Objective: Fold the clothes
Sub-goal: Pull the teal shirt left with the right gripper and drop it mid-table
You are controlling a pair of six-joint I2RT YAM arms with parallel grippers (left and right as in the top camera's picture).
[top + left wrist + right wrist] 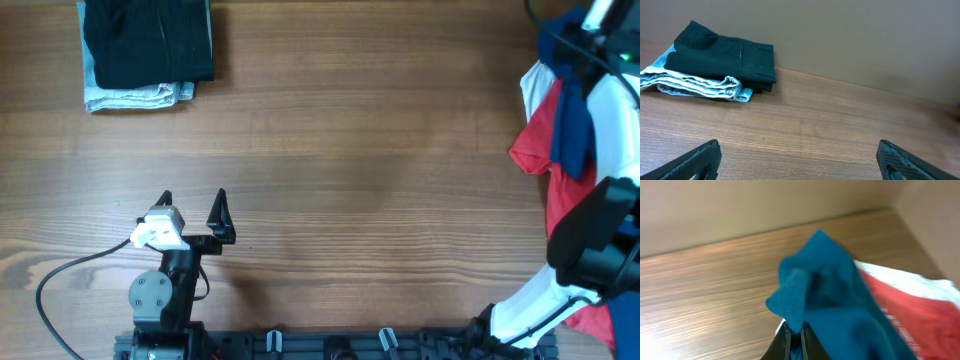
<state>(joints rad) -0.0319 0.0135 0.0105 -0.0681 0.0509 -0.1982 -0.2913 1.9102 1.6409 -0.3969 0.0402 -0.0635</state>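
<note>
The wood in the middle (335, 145) is free for the dark blue shirt (573, 125), so the robot's right gripper should next pull the shirt across to the left, then let go and drop it there in loose folds.
A dark blue shirt (573, 120) hangs bunched from my right gripper (580, 45) at the table's far right. In the right wrist view, that gripper (795, 332) is shut on a fold of the blue shirt (840, 300). Under it lies a red T-shirt (538, 135) with white lettering (912, 317), on a white garment (615, 130), whose edge (900, 277) shows beyond the red. My left gripper (192, 205) is open and empty near the front left, over bare wood (797, 150).
A folded dark garment (150, 45) lies on folded light blue cloth (135, 97) at the back left, also seen in the left wrist view (725, 55). The right arm's black and white links (590, 250) stand at the front right.
</note>
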